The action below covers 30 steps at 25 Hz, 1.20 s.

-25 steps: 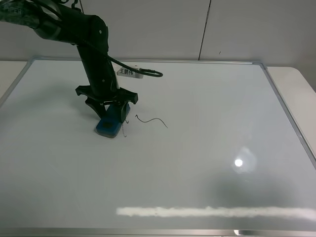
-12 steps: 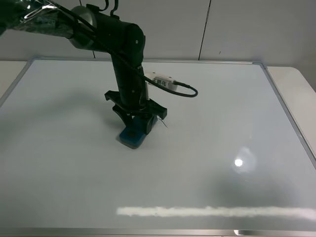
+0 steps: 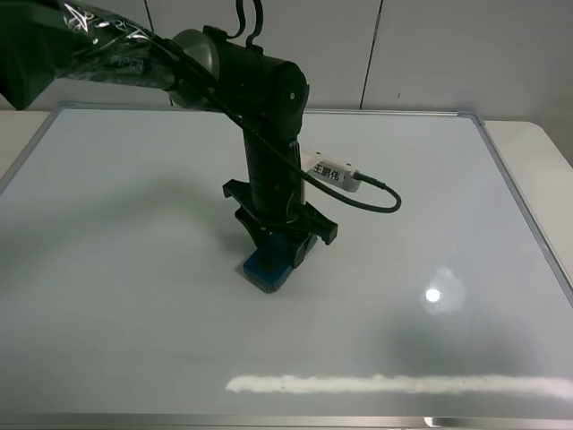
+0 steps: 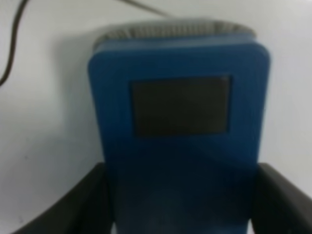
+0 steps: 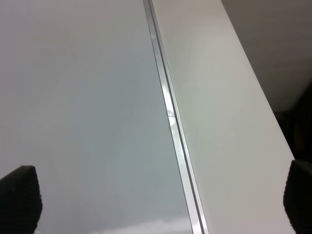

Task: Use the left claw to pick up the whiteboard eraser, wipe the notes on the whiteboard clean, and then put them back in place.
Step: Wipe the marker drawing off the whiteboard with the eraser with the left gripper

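The eraser's felt edge [image 4: 175, 30] is clear of the dark curved line, so the robot's left gripper should turn its stroke back and wipe the eraser across that line [image 4: 12, 44].
The whiteboard [image 3: 430, 179] fills most of the exterior view. My left claw [image 3: 274, 254] points down near the board's middle and is shut on the teal-blue whiteboard eraser [image 3: 267, 269], which presses on the board. In the left wrist view the eraser [image 4: 180, 107] sits between the black fingers [image 4: 85, 204], with its grey felt edge at the far end. No notes show in the exterior view. A dark curved line [image 4: 10, 48] lies on the board beside the eraser; I cannot tell whether it is marker. My right gripper [image 5: 156, 204] is open above the board's silver frame [image 5: 170, 117].
A white label tag [image 3: 329, 173] and a black cable [image 3: 380, 202] hang off the left arm. Lamp glare [image 3: 432, 295] and a bright strip [image 3: 394, 384] reflect on the board. The white table [image 3: 542, 148] shows past the board's right edge.
My left claw has slid the eraser to the right and toward the front, over where the cross mark and wavy line were. Those marks no longer show in the exterior view.
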Each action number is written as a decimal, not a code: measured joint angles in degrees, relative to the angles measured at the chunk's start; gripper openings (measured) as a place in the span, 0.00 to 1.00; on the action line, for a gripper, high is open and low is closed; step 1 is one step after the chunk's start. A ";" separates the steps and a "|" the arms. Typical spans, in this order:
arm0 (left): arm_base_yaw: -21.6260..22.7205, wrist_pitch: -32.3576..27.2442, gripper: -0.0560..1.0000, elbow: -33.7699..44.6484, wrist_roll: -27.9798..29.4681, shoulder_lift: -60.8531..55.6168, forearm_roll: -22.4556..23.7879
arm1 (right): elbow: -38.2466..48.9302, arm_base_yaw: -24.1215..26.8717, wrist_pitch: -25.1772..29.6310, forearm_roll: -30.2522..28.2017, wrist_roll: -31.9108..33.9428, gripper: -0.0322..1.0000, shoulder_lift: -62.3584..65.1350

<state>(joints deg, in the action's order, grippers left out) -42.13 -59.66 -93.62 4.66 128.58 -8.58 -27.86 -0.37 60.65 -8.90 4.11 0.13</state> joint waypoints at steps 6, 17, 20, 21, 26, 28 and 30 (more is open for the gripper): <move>3.58 -3.68 0.58 -4.67 -1.82 2.34 -0.16 | 0.00 0.00 0.00 0.00 0.00 0.99 0.00; 14.73 -2.94 0.58 -8.59 -2.27 4.11 3.30 | 0.00 0.00 0.00 0.00 0.00 0.99 0.00; 17.83 -2.99 0.58 -8.71 -2.27 4.11 6.13 | 0.00 0.00 0.00 0.00 0.00 0.99 0.00; 18.50 -2.99 0.58 -8.88 -2.21 4.11 6.90 | 0.00 0.00 0.00 0.00 0.00 0.99 0.00; 19.34 -3.04 0.58 -8.90 -2.05 4.11 7.87 | 0.00 0.00 0.00 0.00 0.00 0.99 0.00; 18.54 -3.04 0.58 -8.90 -1.97 4.11 8.21 | 0.00 0.00 0.00 0.00 0.00 0.99 0.00; 17.25 -3.04 0.58 -8.90 -1.84 4.11 9.50 | 0.00 0.00 0.00 0.00 0.00 0.99 0.00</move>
<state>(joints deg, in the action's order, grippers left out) -24.88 -62.70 -102.52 2.82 132.70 0.92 -27.86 -0.37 60.65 -8.90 4.11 0.13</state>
